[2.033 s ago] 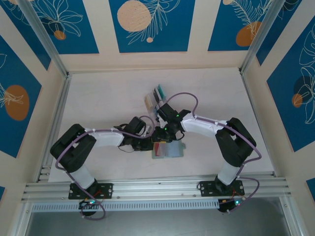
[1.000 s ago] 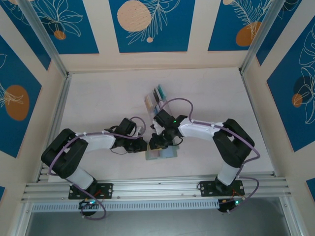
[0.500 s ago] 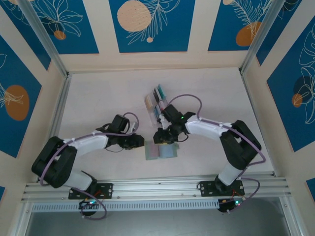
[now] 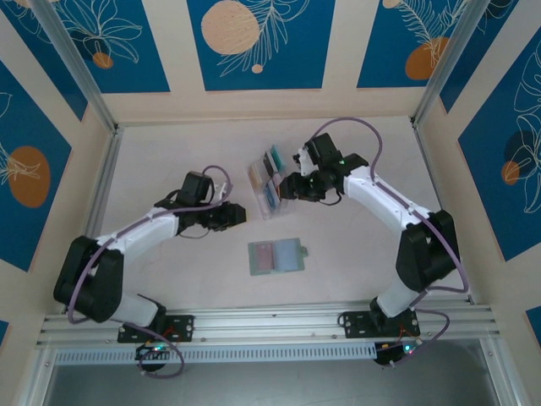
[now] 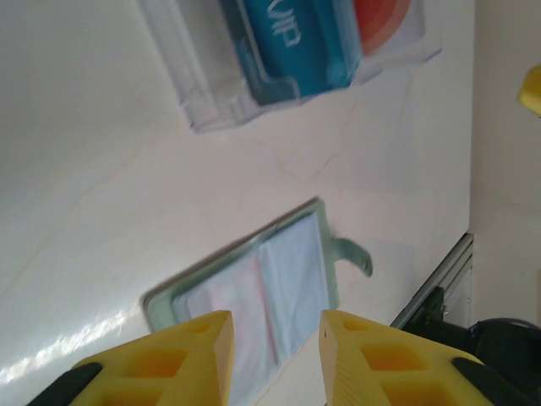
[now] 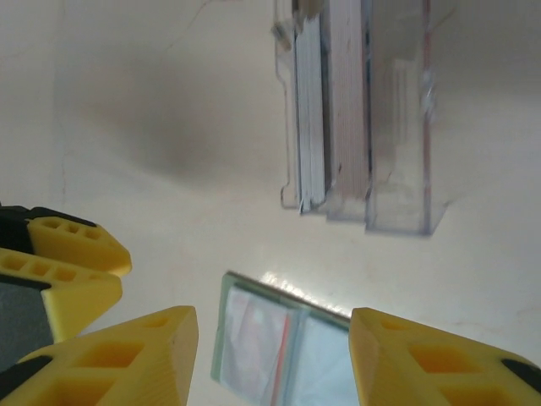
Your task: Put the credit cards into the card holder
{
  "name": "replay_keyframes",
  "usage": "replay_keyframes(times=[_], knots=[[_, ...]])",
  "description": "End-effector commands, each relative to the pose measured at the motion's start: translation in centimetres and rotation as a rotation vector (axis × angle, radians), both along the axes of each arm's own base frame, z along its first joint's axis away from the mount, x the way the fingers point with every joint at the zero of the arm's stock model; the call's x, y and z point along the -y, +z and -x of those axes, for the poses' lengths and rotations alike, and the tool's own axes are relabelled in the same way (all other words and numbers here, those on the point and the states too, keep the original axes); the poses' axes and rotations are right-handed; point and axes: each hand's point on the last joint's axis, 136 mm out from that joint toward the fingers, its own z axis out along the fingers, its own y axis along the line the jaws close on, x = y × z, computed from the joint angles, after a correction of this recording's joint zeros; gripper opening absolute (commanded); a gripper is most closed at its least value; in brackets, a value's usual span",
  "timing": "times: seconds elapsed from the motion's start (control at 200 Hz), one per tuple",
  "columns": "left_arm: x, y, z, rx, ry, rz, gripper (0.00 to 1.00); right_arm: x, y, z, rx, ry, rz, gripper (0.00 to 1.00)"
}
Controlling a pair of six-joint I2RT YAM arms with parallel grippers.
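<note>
My right gripper's open fingers line up across the cards' thin edges (image 6: 348, 110). It should keep going over the clear rack (image 4: 269, 184) and close on the pale cards.
The card holder (image 4: 276, 255) lies open and flat on the table, its sage rim around a pink and a light-blue pocket. A thin red edge shows at its fold (image 6: 284, 351). Credit cards (image 4: 272, 161) stand on edge in a clear rack (image 4: 267, 181) behind it; a teal one (image 5: 292, 38) and a red-orange one (image 5: 385, 15) appear in the left wrist view. My left gripper (image 4: 241, 215) hovers left of the holder, open and empty (image 5: 276, 355). My right gripper (image 4: 284, 188) sits beside the rack's right side, open and empty (image 6: 275, 355), looking down on the holder (image 6: 254, 338).
The clear rack (image 6: 359, 110) holds pale and dark card edges in its slots. An aluminium rail (image 4: 270, 321) runs along the near table edge and frame posts stand at the corners. The left gripper's yellow fingers (image 6: 63, 262) show at the left of the right wrist view.
Both arms have pulled away from the card holder: the left gripper up and left, the right gripper back toward the rack. Both jaws have opened wider.
</note>
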Motion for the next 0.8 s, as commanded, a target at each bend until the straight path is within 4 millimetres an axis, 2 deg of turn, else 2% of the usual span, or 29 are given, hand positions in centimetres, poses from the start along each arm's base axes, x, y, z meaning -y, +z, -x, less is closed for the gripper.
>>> replay_keyframes(times=[0.0, 0.17, 0.33, 0.795], knots=[[1.2, 0.6, -2.3, -0.004, -0.007, 0.048, 0.31, 0.5, -1.0, -1.3, -0.015, 0.021, 0.072, 0.51], [2.6, -0.3, -4.8, -0.023, -0.009, 0.063, 0.3, -0.4, -1.9, -3.4, -0.022, 0.037, 0.094, 0.51], [3.6, -1.2, -6.5, -0.04, -0.007, 0.082, 0.3, -1.1, -2.9, -4.5, -0.028, 0.05, 0.102, 0.5], [4.6, -3.8, -8.0, -0.085, -0.003, 0.093, 0.29, -3.1, -3.6, -5.5, -0.033, 0.091, 0.108, 0.47]])
